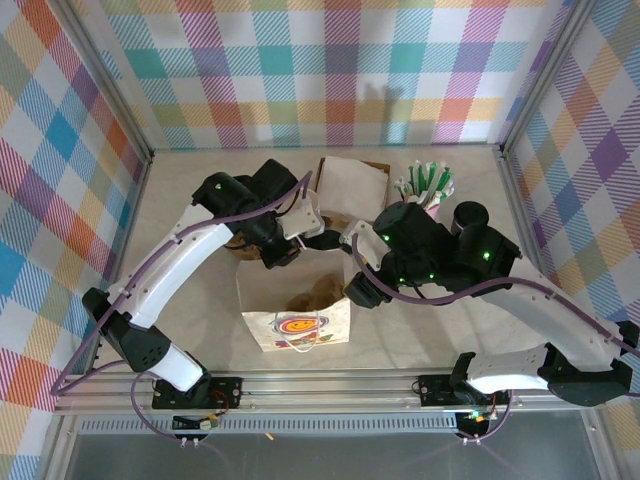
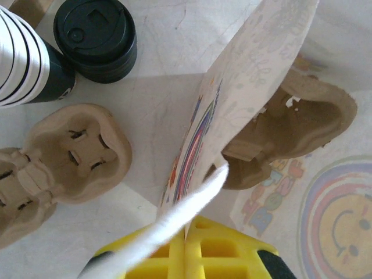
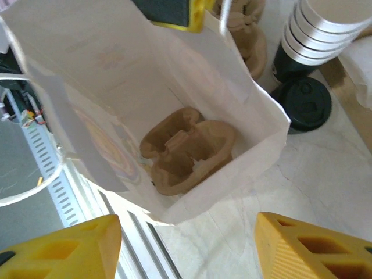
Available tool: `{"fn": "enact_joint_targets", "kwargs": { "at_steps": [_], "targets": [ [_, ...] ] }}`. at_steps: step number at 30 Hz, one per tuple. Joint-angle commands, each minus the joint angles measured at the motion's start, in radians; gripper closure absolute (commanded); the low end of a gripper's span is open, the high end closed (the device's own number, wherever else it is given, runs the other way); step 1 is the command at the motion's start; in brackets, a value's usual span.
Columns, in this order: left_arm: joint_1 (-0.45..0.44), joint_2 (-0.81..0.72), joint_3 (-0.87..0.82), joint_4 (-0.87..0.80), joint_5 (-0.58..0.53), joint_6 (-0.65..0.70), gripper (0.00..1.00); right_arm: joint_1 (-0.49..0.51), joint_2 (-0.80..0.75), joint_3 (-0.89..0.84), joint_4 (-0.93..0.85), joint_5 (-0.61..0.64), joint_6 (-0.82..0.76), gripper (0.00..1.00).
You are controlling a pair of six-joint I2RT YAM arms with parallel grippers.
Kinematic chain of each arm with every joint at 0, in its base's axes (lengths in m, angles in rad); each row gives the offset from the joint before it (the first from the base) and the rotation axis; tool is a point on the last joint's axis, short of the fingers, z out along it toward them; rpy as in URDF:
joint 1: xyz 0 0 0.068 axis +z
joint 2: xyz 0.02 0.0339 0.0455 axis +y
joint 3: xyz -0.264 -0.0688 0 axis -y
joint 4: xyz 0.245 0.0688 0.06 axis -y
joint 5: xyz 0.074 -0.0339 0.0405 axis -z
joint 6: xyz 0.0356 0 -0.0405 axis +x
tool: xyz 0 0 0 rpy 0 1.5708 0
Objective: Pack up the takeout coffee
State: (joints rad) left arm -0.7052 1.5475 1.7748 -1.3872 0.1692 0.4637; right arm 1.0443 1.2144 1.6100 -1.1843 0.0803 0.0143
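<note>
Next, my right gripper reaches into the bag to the cup carrier's middle bridge (image 3: 176, 142) while my left gripper keeps the bag's rim: the cup carrier (image 3: 195, 157) lies crooked inside.
The takeout coffee (image 2: 96, 38), a small dark cup with a round black lid, stands on the table at the right, near the pink cup of sticks; a stack of loose black lids shows past the bag's right wall in the right wrist view. My left gripper (image 2: 187, 229) is shut on the bag's upper rim, and the white handle cord (image 2: 192, 200) crosses its yellow jaws. The bag (image 3: 87, 87) stands open with a brown cardboard cup carrier (image 3: 189, 148) on its bottom. My right gripper (image 3: 189, 244) hangs open by the bag's right side, nothing between its fingers.
A stack of lidless cups (image 2: 23, 58) stands next to the stack of black lids. A second cardboard carrier (image 2: 64, 157) lies outside the bag to the left. A pink cup of green-and-white sticks (image 1: 425, 190) and a brown box with white paper (image 1: 350, 180) sit at the back.
</note>
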Motion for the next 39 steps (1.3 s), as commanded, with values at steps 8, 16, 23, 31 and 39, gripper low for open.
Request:
{"fn": "enact_joint_targets", "kwargs": {
  "at_steps": [8,16,23,31,39],
  "targets": [
    [-0.174,-0.012,0.089,-0.056,0.022,-0.485,1.0,-0.289,-0.052,-0.005,-0.058,0.024,0.111,0.39],
    [-0.318,0.007,0.096,-0.072,-0.218,-0.717,1.0,-0.353,-0.035,0.002,-0.065,0.052,0.082,0.39],
    [-0.321,-0.056,-0.007,0.079,-0.193,-0.887,1.0,-0.366,0.053,0.114,-0.119,-0.109,0.033,0.45],
    [-0.321,-0.119,-0.141,0.261,-0.169,-1.163,1.0,-0.296,0.14,0.233,-0.211,-0.147,0.061,0.57],
    [-0.321,-0.172,-0.199,0.3,-0.174,-1.316,1.0,-0.174,0.191,0.222,-0.217,-0.068,0.136,0.58]
  ]
}}
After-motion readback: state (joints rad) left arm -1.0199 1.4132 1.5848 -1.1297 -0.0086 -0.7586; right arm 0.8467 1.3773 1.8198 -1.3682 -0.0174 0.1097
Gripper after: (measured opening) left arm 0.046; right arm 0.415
